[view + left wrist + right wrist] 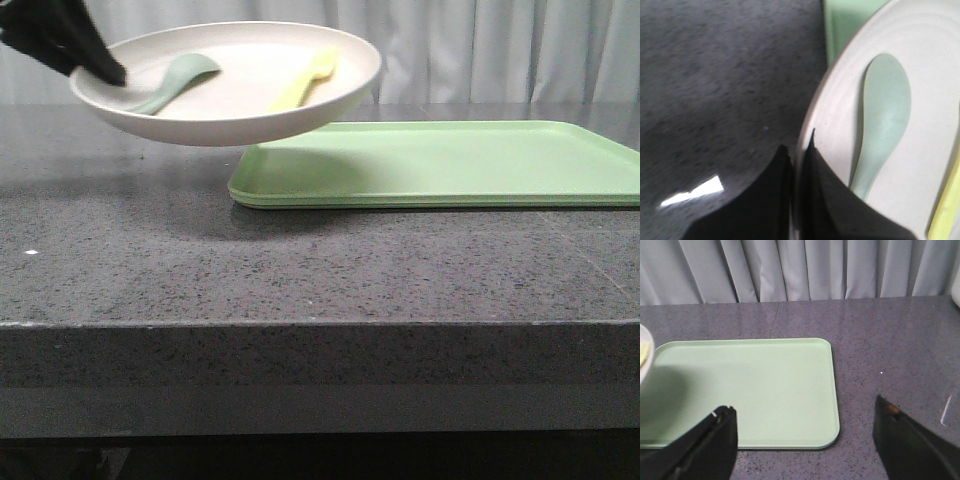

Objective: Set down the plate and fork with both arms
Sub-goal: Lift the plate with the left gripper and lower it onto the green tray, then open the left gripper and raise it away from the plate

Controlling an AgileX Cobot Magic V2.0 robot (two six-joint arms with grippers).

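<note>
The light-green tray is empty and the fork is inside the cream-white plate (305, 78), so my left gripper should carry on moving the plate over the tray (450, 160) until the plate sits there.
The cream-white plate (240, 90) hangs in the air above the counter, tilted, its right part over the left end of the tray. My left gripper (105, 68) is shut on the plate's left rim (807, 150). The pale-yellow fork (305, 80) lies in the plate's right half; its edge shows in the left wrist view (947, 205). A teal-green spoon (178, 82) lies in the left half, close to my fingers (840, 210). My right gripper (805, 415) is open and empty above the tray's near corner; it is out of the front view.
A flat light-green tray (450, 165) lies on the dark speckled counter (300, 270), right of centre; it also shows in the right wrist view (750, 390). Grey curtains hang behind. The counter's front edge runs across the front view.
</note>
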